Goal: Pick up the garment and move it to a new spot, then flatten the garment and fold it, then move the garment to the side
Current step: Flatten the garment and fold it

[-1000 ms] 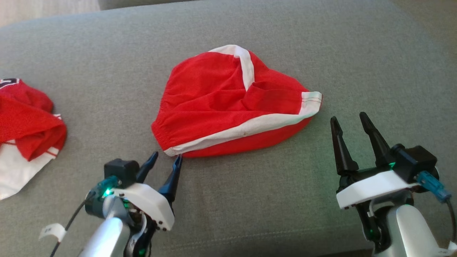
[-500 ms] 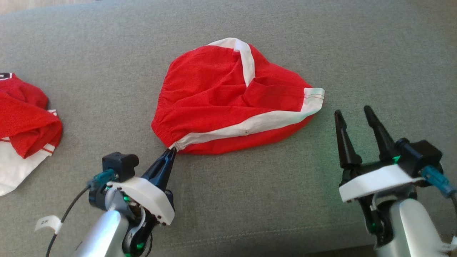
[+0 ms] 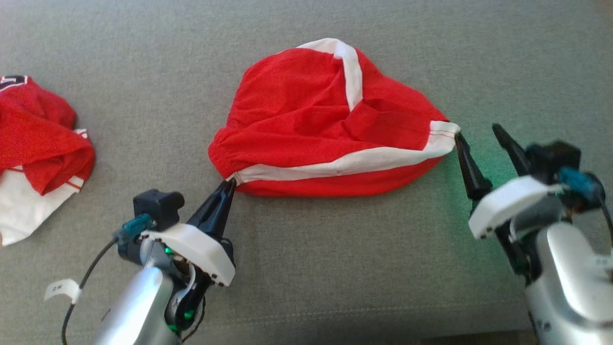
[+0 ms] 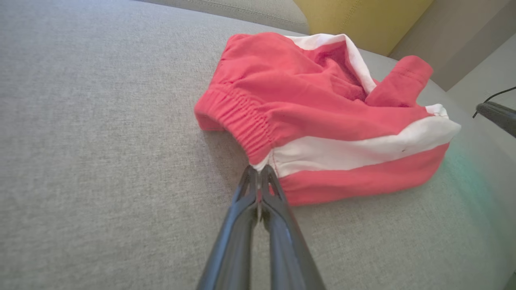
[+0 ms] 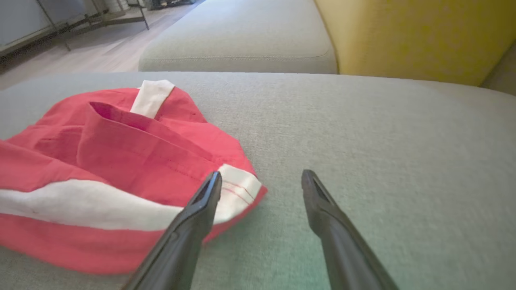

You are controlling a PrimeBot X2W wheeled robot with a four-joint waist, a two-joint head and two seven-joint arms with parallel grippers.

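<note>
My gripper will make the garment (image 3: pixel 304 123) hang open below the white stripe (image 3: pixel 340 165) when it lifts the garment, because the stripe joins both end corners and has loose folds behind it.
The garment (image 3: pixel 311 115) is a pair of red shorts with white side stripes, lying crumpled on the grey cushion. My left gripper (image 3: pixel 230 184) is shut on the garment's near-left corner, where the elastic waistband meets the white stripe (image 4: pixel 258 169). My right gripper (image 3: pixel 479 132) is open at the garment's right end. Its left finger (image 5: pixel 209 193) lies over the white hem corner of the garment (image 5: pixel 121 169), and the other finger is over bare cushion.
A second red and white garment (image 3: pixel 33 153) lies heaped at the left edge of the grey cushion (image 3: pixel 335 263). A yellow cushion (image 5: pixel 415 36) stands behind, with another grey seat (image 5: pixel 242 44) and floor beyond.
My left gripper closed on the garment's near-left corner. My right gripper moved forward and left to the white hem corner, staying open. The camera view shifted.
</note>
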